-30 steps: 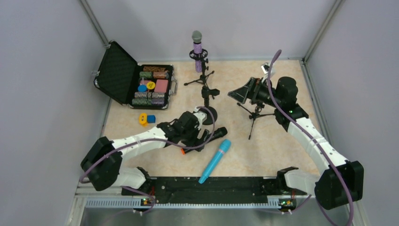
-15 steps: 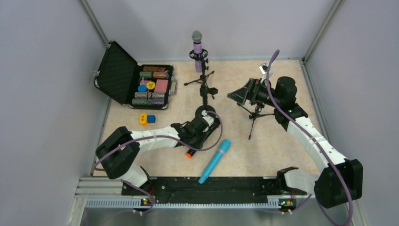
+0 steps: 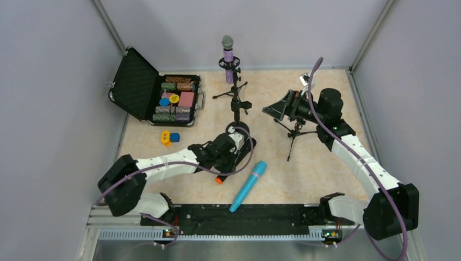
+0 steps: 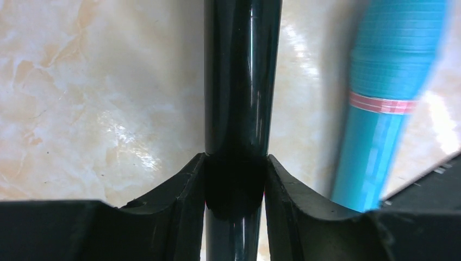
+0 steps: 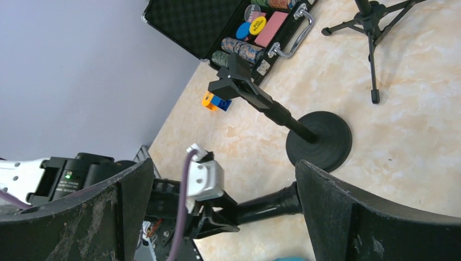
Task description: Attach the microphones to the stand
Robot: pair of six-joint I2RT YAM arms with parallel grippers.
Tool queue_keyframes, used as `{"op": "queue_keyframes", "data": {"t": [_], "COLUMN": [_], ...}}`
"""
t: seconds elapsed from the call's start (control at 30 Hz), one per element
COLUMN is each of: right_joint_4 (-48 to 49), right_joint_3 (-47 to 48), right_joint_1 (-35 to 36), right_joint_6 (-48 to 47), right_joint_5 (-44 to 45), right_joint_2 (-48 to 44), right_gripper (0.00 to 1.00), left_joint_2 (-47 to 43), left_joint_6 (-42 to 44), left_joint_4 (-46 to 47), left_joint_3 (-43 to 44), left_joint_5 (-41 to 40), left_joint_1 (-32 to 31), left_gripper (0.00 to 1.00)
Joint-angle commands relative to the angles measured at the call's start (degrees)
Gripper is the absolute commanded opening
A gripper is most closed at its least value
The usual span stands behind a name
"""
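The glossy black microphone (image 3: pixel 248 148) is in my left gripper. My right gripper should take the microphone first, so that my left gripper can hold the round-base stand's clip (image 3: pixel 241 104) steady.
My left gripper (image 3: pixel 237 151) is shut on the glossy black microphone (image 3: pixel 224 173), whose orange end (image 3: pixel 219 179) points toward the near edge. In the left wrist view the jaws (image 4: pixel 235 163) clamp its glossy black barrel (image 4: pixel 242 98). The light blue microphone (image 3: pixel 248 185) (image 4: pixel 388 87) lies on the table just right of it. The glittery purple microphone (image 3: pixel 228 56) stands upright in a tripod stand (image 3: pixel 232 92) at the back. A round-base stand (image 3: pixel 240 129) (image 5: pixel 319 140) with an empty clip (image 5: pixel 239 81) is right behind my left gripper. My right gripper (image 3: pixel 275 110) (image 5: pixel 223 166) hangs open above a second tripod stand (image 3: pixel 296 132).
An open black case (image 3: pixel 142 87) (image 5: pixel 217 22) with coloured chips sits at the back left. A yellow piece and a blue piece (image 3: pixel 169 137) lie in front of it. A black rail (image 3: pixel 244 213) runs along the near edge. Grey walls enclose the table.
My left gripper was open over the lying black microphone and has closed on it. The arm shifted right toward the round base and the microphone turned with it. The right arm has not moved.
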Motion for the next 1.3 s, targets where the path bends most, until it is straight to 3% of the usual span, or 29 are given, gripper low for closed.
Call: {"op": "queue_keyframes", "data": {"t": [0.0, 0.13, 0.37, 0.57, 0.87, 1.03, 1.27], "right_joint_4": [5.72, 12.99, 13.91, 15.94, 18.06, 25.69, 45.49], "right_joint_3": [0.74, -0.31, -0.21, -1.35, -4.59, -6.83, -7.92], "right_joint_1": [-0.58, -0.65, -0.58, -0.59, 2.73, 8.49, 11.95], "right_joint_6": [4.51, 11.28, 12.11, 12.3, 12.21, 15.51, 25.83], "right_joint_5": [-0.39, -2.5, -1.71, -6.37, -9.93, -8.33, -8.68], "right_joint_2": [-1.28, -2.4, -4.4, -4.38, -4.0, -2.04, 4.49], "right_gripper": [0.99, 0.99, 0.99, 0.99, 0.98, 0.96, 0.89], "left_joint_2": [-9.27, -15.61, -24.72, -29.44, -27.37, -25.79, -24.57], "left_joint_6": [-0.14, -1.36, -3.11, -5.19, -13.34, -15.62, -17.43], "left_joint_4": [4.96, 7.93, 10.42, 13.93, 30.39, 37.41, 40.65], "left_joint_3": [-0.65, -1.32, -1.06, -0.32, 1.31, 3.01, 3.76], "left_joint_5": [8.04, 10.03, 7.99, 6.72, 19.48, 23.18, 25.44], "left_joint_1": [0.26, 0.5, 1.86, 3.55, 9.63, 10.46, 10.55], "left_gripper": [0.0, 0.0, 0.0, 0.0, 0.0, 0.0, 0.0]}}
